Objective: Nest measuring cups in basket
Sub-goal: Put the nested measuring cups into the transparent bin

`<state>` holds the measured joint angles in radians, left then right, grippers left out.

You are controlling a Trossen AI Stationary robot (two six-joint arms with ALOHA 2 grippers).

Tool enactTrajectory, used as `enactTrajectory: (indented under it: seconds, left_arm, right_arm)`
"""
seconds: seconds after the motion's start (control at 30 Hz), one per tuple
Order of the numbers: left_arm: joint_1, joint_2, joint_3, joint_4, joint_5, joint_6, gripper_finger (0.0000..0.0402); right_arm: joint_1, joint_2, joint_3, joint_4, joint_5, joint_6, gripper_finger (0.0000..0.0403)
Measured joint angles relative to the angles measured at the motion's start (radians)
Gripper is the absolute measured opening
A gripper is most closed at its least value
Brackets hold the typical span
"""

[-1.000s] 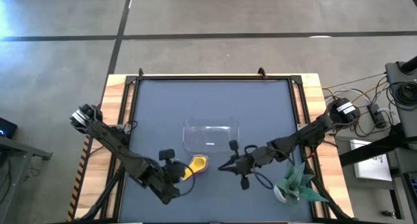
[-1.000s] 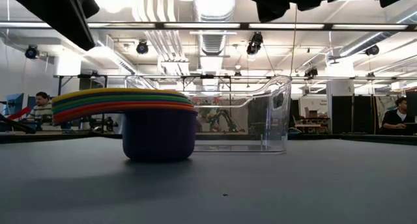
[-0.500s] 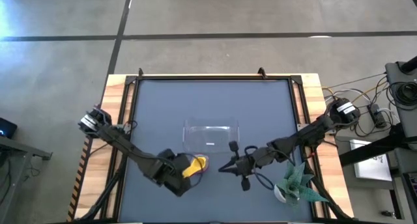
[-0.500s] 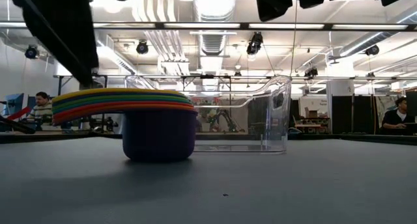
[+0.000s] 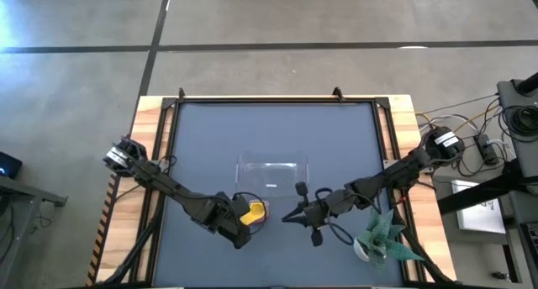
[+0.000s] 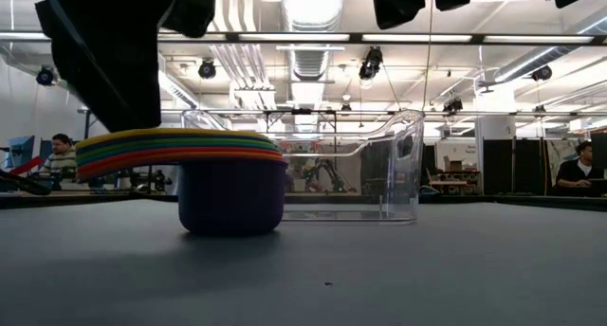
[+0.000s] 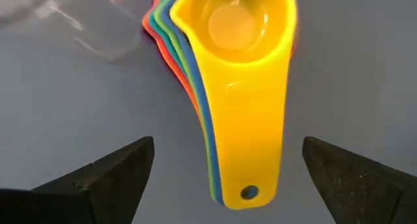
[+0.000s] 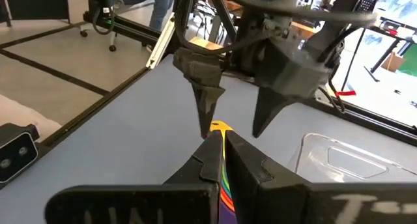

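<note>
The measuring cups' stacked handles (image 7: 247,139) are together between my open fingers. My left gripper should keep going down until its fingers are on both sides of every handle (image 6: 119,153), and then close.
The measuring cups (image 5: 255,210) stand nested in one stack on the blue table, near its middle, with a yellow cup (image 7: 241,28) on top and a dark one (image 6: 232,198) at the bottom. The stack rests on that bottom cup, just in front of the clear basket (image 5: 271,176). The handles lie fanned on one another. My left gripper (image 7: 228,146) is open, one finger on each side of the handles' free ends (image 7: 247,191), with a gap on both sides. My right gripper (image 5: 286,215) is shut and hovers right of the stack.
A potted green plant (image 5: 382,234) stands at the near right corner, beside my right arm. A wooden frame (image 5: 150,146) rims the table. The basket (image 6: 398,165) has nothing in it. People sit at desks in the room behind the table.
My left gripper has gone toward the table's right edge and down, coming over the handles of the stacked cups. The stack and the basket have kept their places.
</note>
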<state>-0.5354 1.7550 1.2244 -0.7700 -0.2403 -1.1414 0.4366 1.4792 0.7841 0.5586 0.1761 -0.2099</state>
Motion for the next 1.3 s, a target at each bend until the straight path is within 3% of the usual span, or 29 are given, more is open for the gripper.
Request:
enactTrajectory:
  seconds: [0.4,0.7,0.9,1.13,1.3]
  left_arm:
    - [0.044,0.009,-0.078,0.073,0.045,0.002,0.0371]
    - [0.047,0.055,-0.078,0.129,0.075,0.051,0.0336]
    - [0.049,0.084,-0.078,0.126,0.074,0.064,0.027]
    - [0.048,0.082,-0.076,0.131,0.073,0.112,0.0108]
    - [0.048,0.075,-0.076,0.127,0.07,0.128,0.0112]
  right_arm:
    - [0.0,0.001,0.0,-0.001,0.001,-0.004,0.0009]
    - [0.0,0.002,0.0,0.0,0.007,-0.009,0.0009]
    - [0.0,0.002,0.0,-0.001,0.008,-0.008,0.0009]
    - [0.0,0.002,0.0,-0.002,0.008,-0.008,0.0009]
    - [0.0,0.002,0.0,-0.003,0.008,-0.007,0.0009]
